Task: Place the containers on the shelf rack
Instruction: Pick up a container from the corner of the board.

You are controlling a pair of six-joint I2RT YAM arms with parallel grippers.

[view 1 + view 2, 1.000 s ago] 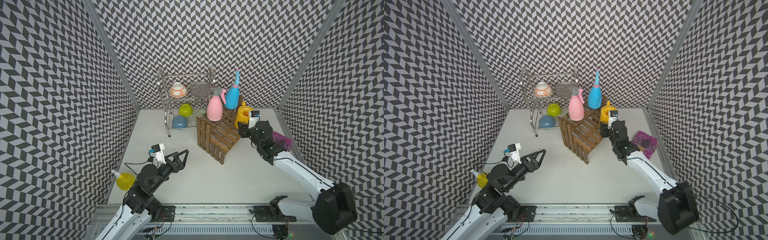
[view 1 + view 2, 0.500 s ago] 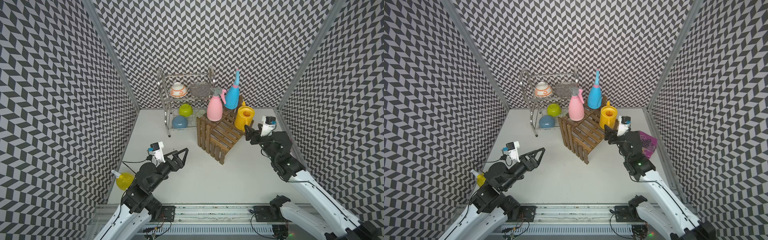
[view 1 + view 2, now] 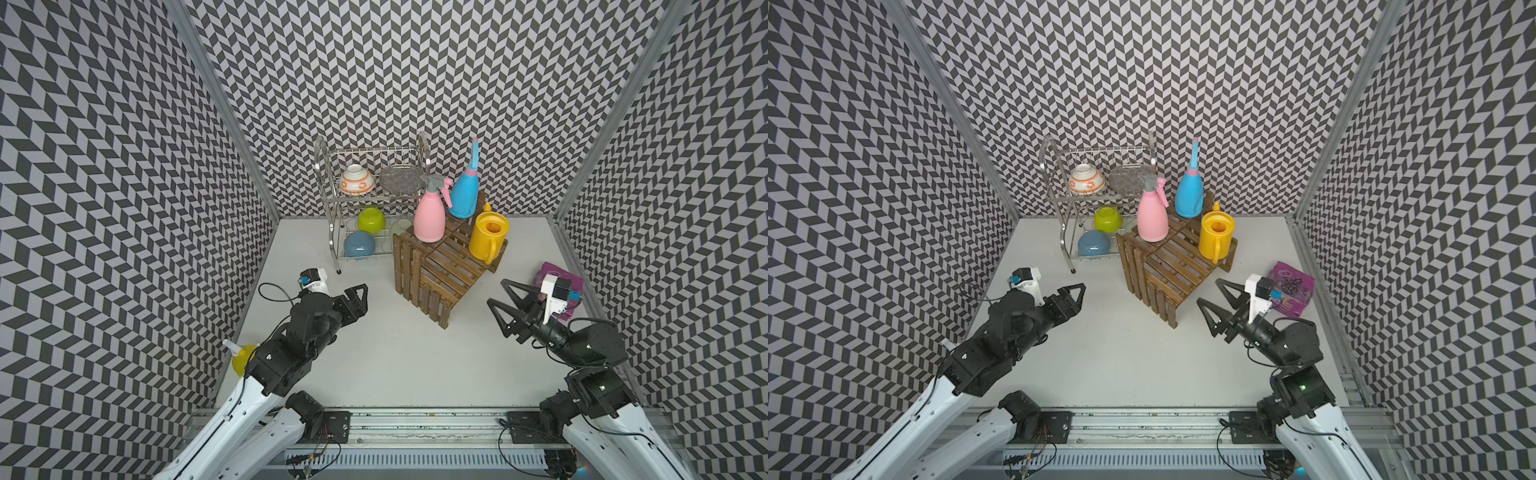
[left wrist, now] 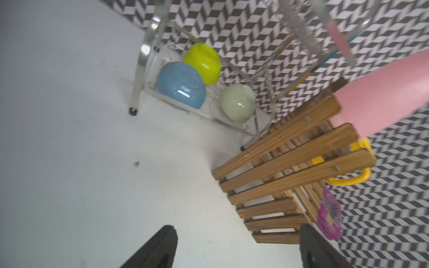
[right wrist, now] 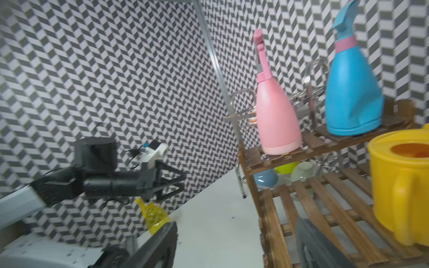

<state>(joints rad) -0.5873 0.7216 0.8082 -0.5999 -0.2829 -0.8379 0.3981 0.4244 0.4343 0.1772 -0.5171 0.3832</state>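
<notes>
I should now move my left gripper, fingers open, toward the bottle's white head (image 3: 232,347) and close it there, because the yellow spray bottle (image 3: 242,362) is upright and clear of its neighbours.
The brown wooden shelf rack (image 3: 440,266) stands at the back middle in both top views. On it stand a pink spray bottle (image 3: 430,216), a blue spray bottle (image 3: 463,195) and a yellow watering can (image 3: 486,237). A translucent yellow round spray bottle (image 3: 241,359) sits at the table's left edge, half hidden behind my left arm. My left gripper (image 3: 362,297) hovers open and empty left of the rack. My right gripper (image 3: 498,291) is open and empty to the right of the rack's front corner. The right wrist view shows the watering can (image 5: 404,185) close by.
A silver wire dish rack (image 3: 319,166) with a green bowl (image 3: 370,219), a blue bowl (image 3: 359,244) and a patterned bowl (image 3: 355,181) stands left of the shelf rack. A purple package (image 3: 561,286) lies behind my right gripper near the right wall.
My right arm has pulled back from the watering can toward the front right, jaws wider, leaving the can standing on the rack. My left arm has moved a little toward the back and turned.
</notes>
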